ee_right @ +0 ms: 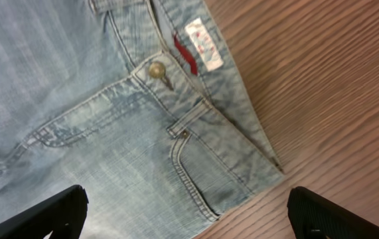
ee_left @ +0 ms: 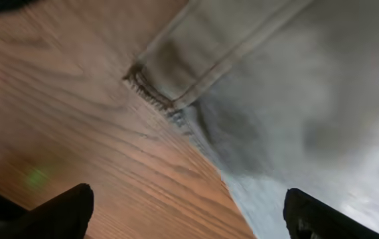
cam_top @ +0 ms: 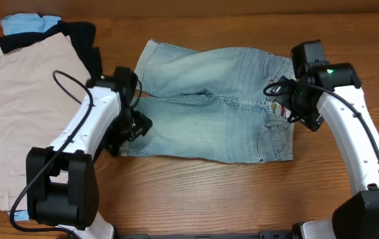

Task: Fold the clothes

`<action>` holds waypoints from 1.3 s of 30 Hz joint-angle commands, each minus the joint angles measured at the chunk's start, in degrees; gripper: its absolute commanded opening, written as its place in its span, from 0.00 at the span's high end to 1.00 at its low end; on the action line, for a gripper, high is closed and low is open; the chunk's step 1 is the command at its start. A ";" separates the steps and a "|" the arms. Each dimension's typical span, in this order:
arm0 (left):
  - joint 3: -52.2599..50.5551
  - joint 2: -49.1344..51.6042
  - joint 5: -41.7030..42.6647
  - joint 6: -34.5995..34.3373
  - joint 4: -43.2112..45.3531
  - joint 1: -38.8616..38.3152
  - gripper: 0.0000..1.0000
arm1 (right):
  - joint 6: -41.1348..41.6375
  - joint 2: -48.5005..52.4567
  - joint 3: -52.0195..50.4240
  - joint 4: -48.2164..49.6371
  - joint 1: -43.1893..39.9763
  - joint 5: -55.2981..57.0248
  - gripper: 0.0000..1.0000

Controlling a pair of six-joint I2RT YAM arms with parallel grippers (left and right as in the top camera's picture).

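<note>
The robot's right gripper is over the waistband (ee_right: 206, 106), away from the waistband's near corner, so it should move down to that corner (cam_top: 287, 155) before both grippers fold the near leg over.
The pale blue denim shorts (cam_top: 209, 106) lie spread flat on the wooden table, waistband to the right. My left gripper (cam_top: 136, 125) is open over the left leg hem, whose frayed edge (ee_left: 151, 89) shows in the left wrist view; its fingers (ee_left: 186, 219) hold nothing. My right gripper (cam_top: 289, 106) is open well above the waistband. The right wrist view shows the button (ee_right: 156, 70), a small label (ee_right: 204, 44) and a front pocket, with its fingers (ee_right: 186, 216) wide apart and empty.
A pile of folded garments sits at the left: beige (cam_top: 23, 99) on top, black (cam_top: 70, 36) and sky-blue (cam_top: 23, 24) behind it. Bare wooden table (cam_top: 209, 192) lies in front of the shorts.
</note>
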 commanded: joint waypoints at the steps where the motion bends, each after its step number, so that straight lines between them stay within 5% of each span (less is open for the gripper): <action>1: -3.56 -2.10 1.90 -4.46 1.38 -0.20 0.06 | 0.61 -1.64 -2.05 1.16 -0.09 -2.01 0.00; 13: -8.48 -2.10 -7.37 -12.68 6.19 -0.15 0.16 | 0.57 -1.31 -4.09 4.00 -0.09 -2.19 0.00; 19: -12.26 -2.03 -8.13 -13.14 15.52 -0.15 0.24 | 0.39 -1.31 -4.09 4.09 -0.09 -2.19 0.04; 23: -14.10 -2.03 -8.13 -13.11 18.91 -0.15 0.39 | 0.39 -1.31 -4.13 3.85 -0.09 -2.16 0.10; 28: -15.04 -2.03 -8.13 -13.11 20.52 -0.15 0.82 | 0.46 -1.31 -4.15 1.31 -0.09 -2.21 0.14; 33: -15.04 -2.03 -8.11 -13.07 23.17 -0.15 0.80 | 3.96 -1.31 -5.33 -1.75 -0.09 -3.04 0.16; 39: -15.02 -2.03 -8.15 -12.92 25.05 -0.15 0.96 | 6.91 -1.31 -17.22 5.11 -0.09 -8.50 0.27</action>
